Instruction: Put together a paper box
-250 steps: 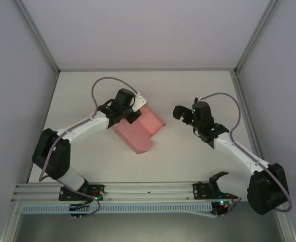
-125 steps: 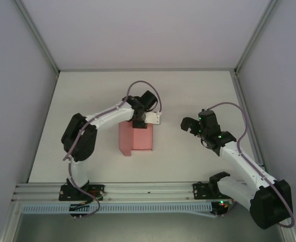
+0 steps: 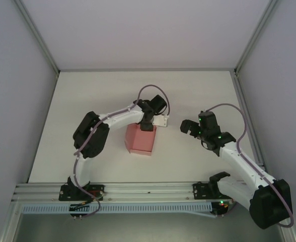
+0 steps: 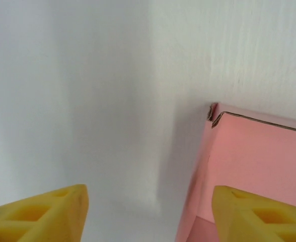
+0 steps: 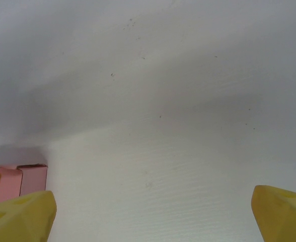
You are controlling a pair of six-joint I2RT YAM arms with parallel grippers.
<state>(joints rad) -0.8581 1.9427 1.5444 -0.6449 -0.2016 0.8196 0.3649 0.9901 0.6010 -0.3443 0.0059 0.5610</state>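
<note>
The pink box's lid (image 3: 130, 138) is facing my left arm. Next, my right gripper grabs the box's far side (image 3: 156, 127) and turns the lid away before both grippers fold the lid.
The pink paper box (image 3: 140, 140) lies on the white table (image 3: 87, 101) at mid-centre, folded into a small rectangular shape. My left gripper (image 3: 147, 125) hangs over its far edge. In the left wrist view the left gripper (image 4: 148, 217) is open, its yellow fingertips (image 4: 42, 214) wide apart, and the box (image 4: 261, 156) with its folded corner sits by the right fingertip; nothing is clamped. My right gripper (image 3: 187, 126) is open and stands apart to the right of the box, nothing between its fingers. In the right wrist view the right gripper (image 5: 150, 217) looks over bare table, the box (image 5: 31, 177) at the far left.
Grey walls and aluminium frame posts (image 3: 37, 40) close in the table on three sides. The rail (image 3: 148, 190) carrying both arm bases runs along the near edge. Bare table surface lies behind the box and to its left.
My left arm has swung right, bringing the box along and turning it square, nearer the centre. My right gripper drew back slightly to the right and then stayed put.
</note>
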